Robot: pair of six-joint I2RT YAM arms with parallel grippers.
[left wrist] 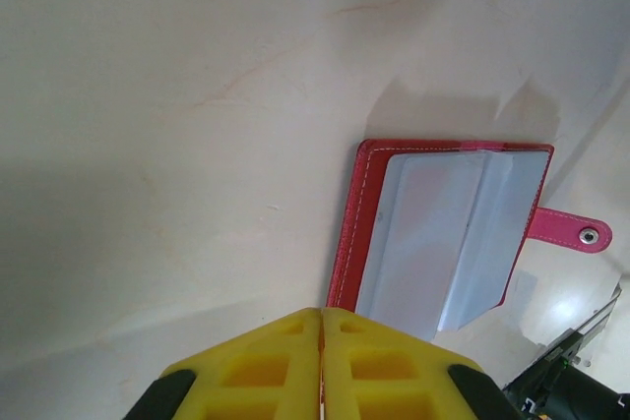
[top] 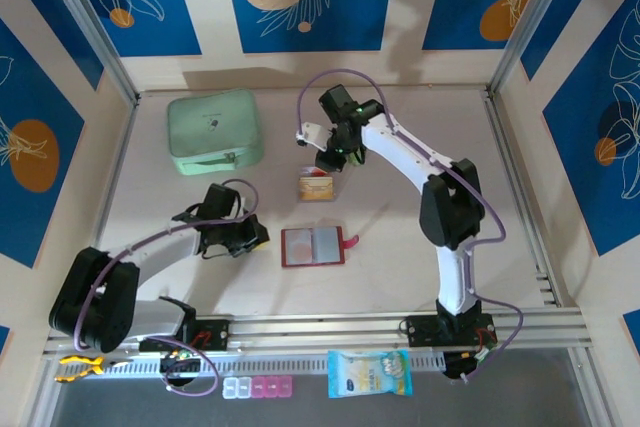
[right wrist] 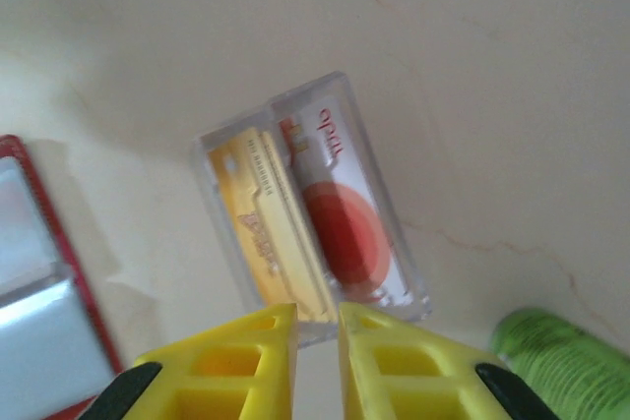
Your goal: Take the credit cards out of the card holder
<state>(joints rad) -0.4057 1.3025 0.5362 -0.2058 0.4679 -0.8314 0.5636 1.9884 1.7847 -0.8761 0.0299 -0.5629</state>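
Note:
My right gripper should keep heading for the sleeve (top: pixel 298 246) near my left gripper and open there, as the card holder is open with its clear sleeves (top: pixel 312 246) facing up.
The card holder (top: pixel 312 246), a dark red wallet, lies open and flat at the table's middle, its greyish clear sleeves (left wrist: pixel 443 233) facing up and its pinkish strap tab (left wrist: pixel 573 231) out to the side. My left gripper (top: pixel 255 237) is shut and empty, its yellow fingertips (left wrist: pixel 322 314) just short of the wallet's stitched edge. Two credit cards (top: pixel 317 188) lie side by side in a clear plastic box beyond the wallet, one orange-yellow, one white with a red disc (right wrist: pixel 310 213). My right gripper (right wrist: pixel 317 314) hovers at their near edge, jaws slightly open and holding nothing.
A mint-green zip case (top: pixel 214 131) sits at the back left. A blue-and-white packet (top: pixel 369 373) and small pill boxes (top: pixel 258 387) lie in front of the rail at the near edge. Something green and ribbed (right wrist: pixel 561 361) shows beside the right fingers.

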